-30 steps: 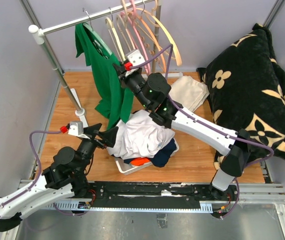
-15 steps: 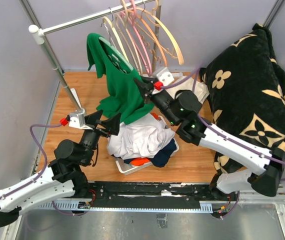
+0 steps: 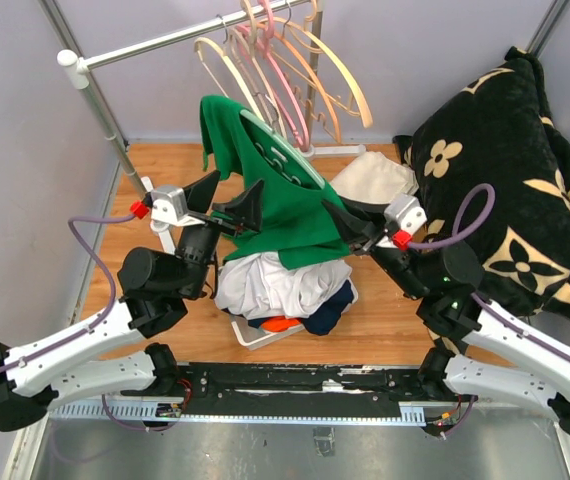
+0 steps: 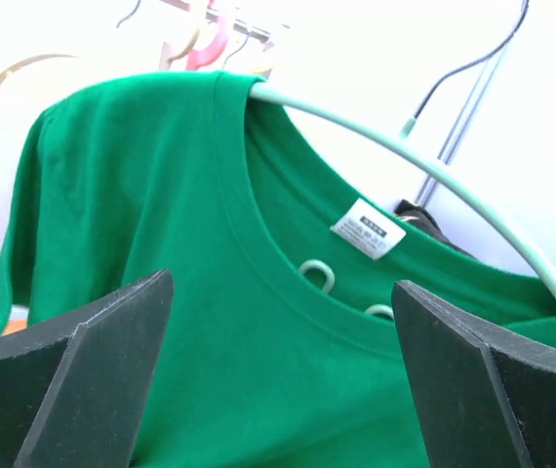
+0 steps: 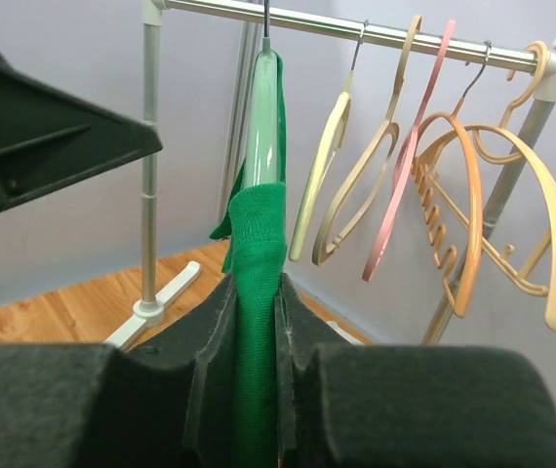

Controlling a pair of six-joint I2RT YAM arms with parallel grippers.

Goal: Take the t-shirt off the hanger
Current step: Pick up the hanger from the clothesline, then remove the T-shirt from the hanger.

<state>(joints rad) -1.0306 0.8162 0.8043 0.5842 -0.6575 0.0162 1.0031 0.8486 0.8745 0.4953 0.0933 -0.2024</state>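
Observation:
The mint hanger leans toward my right gripper and its arm is in the shirt's shoulder [image 5: 259,200], so my left gripper should hold the hanger hook's base [image 4: 409,128] before I pull.
The green t-shirt [image 3: 283,200] is on a mint hanger [image 3: 261,130] off the rail, held slantwise over the basket by my right gripper. My right gripper [image 3: 339,224] is shut on its shoulder, at the hanger's end; in the right wrist view the green fabric [image 5: 258,234] is pinched between the jaws of the right gripper [image 5: 257,297], with the hanger [image 5: 263,117] above. My left gripper [image 3: 228,194] stands wide open just in front of the shirt's collar. Seen from the left wrist, the left gripper [image 4: 283,375] has its fingers either side of the collar [image 4: 258,283], not touching it, and the hanger's arm [image 4: 434,171] runs out of the neck.
Several empty cream and pink hangers [image 3: 300,60] hang on the rail [image 3: 165,40]. A white basket [image 3: 250,333] of heaped clothes sits under the shirt. A beige cloth [image 3: 373,180] and a black floral pillow [image 3: 510,180] lie at the right. The rack's post [image 3: 115,130] stands at the left.
My right gripper has drawn the shirt away from the rail, rightward and toward the arm bases. The left gripper rose and came up to the collar, staying open.

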